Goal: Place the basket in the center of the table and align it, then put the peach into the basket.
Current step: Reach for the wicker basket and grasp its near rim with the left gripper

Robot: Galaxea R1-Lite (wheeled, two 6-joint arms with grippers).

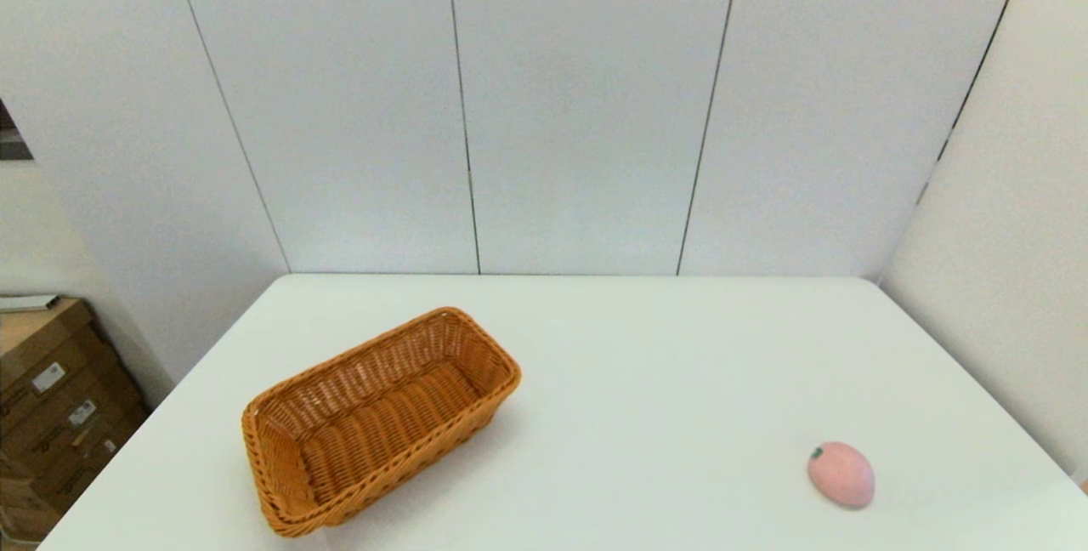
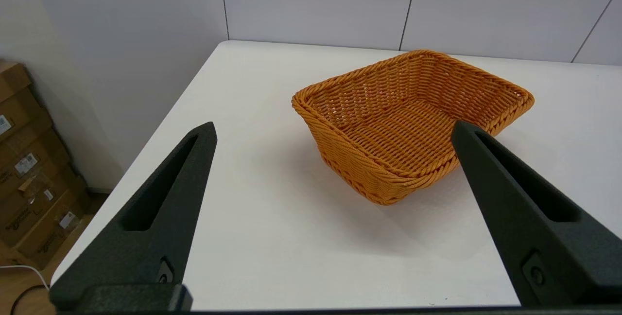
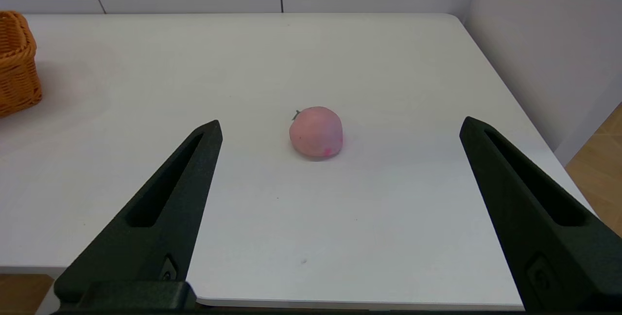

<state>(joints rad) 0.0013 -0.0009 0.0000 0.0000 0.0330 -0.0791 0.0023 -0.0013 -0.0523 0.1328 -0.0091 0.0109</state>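
The basket sits at an angle, its near corner (image 1: 290, 525) toward my left gripper, so I need to turn and grab the short end's rim (image 1: 255, 464) before centering the basket.
The orange-brown wicker basket (image 1: 380, 419) sits empty on the left part of the white table (image 1: 646, 347), turned at an angle to the table's edges. The pale pink peach (image 1: 841, 474) lies on the table at the near right. Neither arm shows in the head view. In the left wrist view my left gripper (image 2: 333, 128) is open, held back at the table's near edge with the basket (image 2: 413, 120) ahead of it. In the right wrist view my right gripper (image 3: 340, 125) is open, also back at the near edge, with the peach (image 3: 316, 131) ahead between the finger lines.
Stacked cardboard boxes (image 1: 51, 406) stand on the floor left of the table. White wall panels (image 1: 578, 109) close in the back and right sides. The basket's end (image 3: 17, 62) shows at the edge of the right wrist view.
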